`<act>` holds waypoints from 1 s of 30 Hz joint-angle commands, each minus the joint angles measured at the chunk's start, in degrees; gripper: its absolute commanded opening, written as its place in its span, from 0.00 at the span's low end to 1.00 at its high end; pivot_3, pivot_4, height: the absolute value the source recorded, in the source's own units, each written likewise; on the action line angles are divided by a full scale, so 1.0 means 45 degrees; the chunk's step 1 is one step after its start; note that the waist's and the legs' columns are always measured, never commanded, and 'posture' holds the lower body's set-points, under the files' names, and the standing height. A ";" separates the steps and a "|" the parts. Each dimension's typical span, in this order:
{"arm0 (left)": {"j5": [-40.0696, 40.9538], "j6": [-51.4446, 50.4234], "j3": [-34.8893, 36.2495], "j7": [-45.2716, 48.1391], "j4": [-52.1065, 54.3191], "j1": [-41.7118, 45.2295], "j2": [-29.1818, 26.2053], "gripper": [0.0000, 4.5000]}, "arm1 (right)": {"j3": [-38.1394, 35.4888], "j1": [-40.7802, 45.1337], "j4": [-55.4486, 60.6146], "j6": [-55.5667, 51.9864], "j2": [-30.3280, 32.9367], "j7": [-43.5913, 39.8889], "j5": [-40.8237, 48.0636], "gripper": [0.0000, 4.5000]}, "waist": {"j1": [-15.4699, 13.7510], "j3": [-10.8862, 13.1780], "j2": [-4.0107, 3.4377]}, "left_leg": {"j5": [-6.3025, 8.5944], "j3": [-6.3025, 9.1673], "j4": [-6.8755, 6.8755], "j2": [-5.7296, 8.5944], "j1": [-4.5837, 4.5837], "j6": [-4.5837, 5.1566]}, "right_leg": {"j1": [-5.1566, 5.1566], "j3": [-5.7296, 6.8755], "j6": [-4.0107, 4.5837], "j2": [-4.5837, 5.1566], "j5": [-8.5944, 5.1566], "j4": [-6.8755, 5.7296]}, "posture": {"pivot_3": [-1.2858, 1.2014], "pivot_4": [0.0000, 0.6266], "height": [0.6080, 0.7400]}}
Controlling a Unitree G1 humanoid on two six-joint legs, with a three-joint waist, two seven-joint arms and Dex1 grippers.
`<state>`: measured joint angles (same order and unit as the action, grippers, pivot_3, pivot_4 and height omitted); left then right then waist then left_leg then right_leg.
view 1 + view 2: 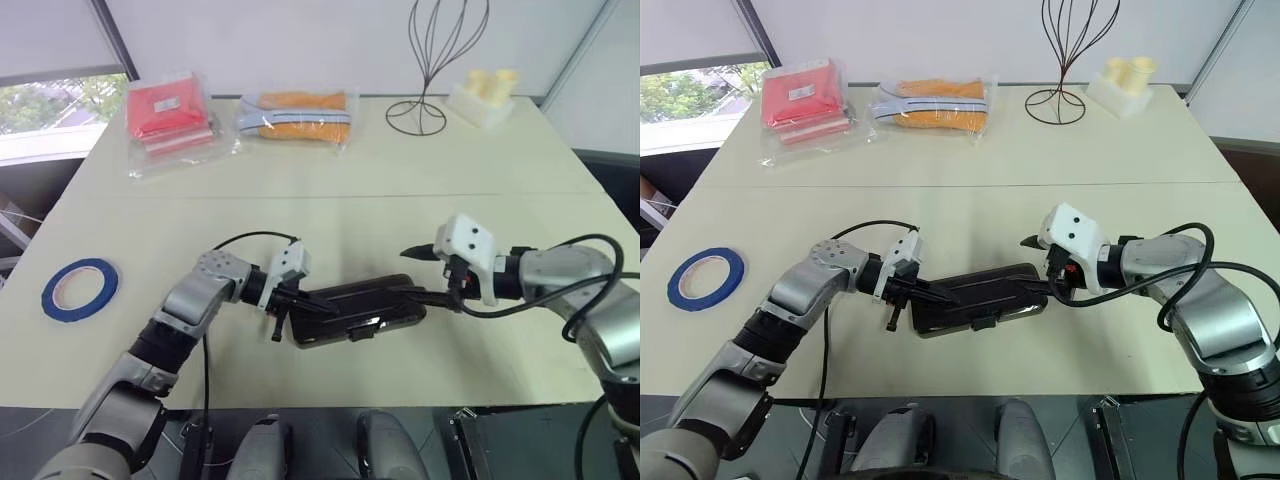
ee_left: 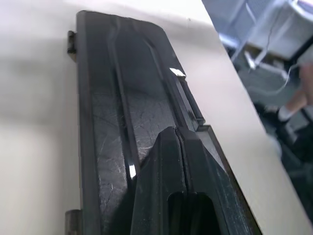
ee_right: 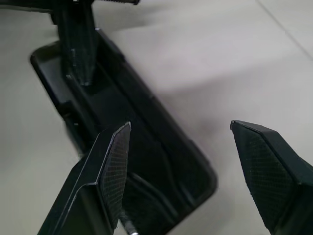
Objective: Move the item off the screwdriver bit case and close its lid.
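The latch tab (image 1: 363, 330) sticks out from the case's front side, so my left gripper should brace the case's back edge (image 1: 346, 286) while my right gripper presses the tab.
The screwdriver bit case (image 1: 385, 315) lies flat near the table's front edge, between my two grippers. Its dark glossy lid (image 2: 142, 98) is down flat over the tray, with the small latch tab (image 1: 364, 326) on the front side. My left gripper (image 1: 322, 305) is shut, and its fingertips (image 2: 177, 134) lie on top of the lid at the case's left end. My right gripper (image 1: 415, 276) stands open at the case's right end, one finger raised and the other low by the case's edge, holding nothing. The item, a blue roll of tape (image 1: 80, 289), lies on the table far to the left, apart from the case.
At the back of the table lie a red packet (image 1: 168, 120) and an orange packet (image 1: 297, 115). A black wire stand (image 1: 428, 70) and a white tray with pale yellow pieces (image 1: 483, 95) stand at the back right. The table's front edge (image 1: 330, 405) runs just below the case.
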<state>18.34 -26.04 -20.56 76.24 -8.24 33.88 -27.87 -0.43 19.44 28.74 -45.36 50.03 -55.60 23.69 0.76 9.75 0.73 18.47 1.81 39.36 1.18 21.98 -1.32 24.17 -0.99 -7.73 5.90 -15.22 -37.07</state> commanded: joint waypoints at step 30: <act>-0.1445 0.1005 0.0392 -0.1716 -0.3926 0.1939 0.2252 0.00 | 0.2831 -0.2383 0.0070 0.1390 -0.1175 0.0454 0.0277 0.01 | -0.0034 0.0006 0.0014 | 0.0003 0.0007 0.0020 0.0004 0.0027 0.0004 | 0.0012 0.0007 -0.0001 -0.0002 0.0000 0.0003 | 0.52 0.24 1.00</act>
<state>12.71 -23.22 -18.39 68.53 -25.03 42.51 -18.48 12.69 8.21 28.68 -40.39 45.15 -54.30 25.58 0.61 9.78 0.80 18.48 1.84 39.45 1.20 22.11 -1.30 24.23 -0.96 -7.74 5.89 -15.22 -37.05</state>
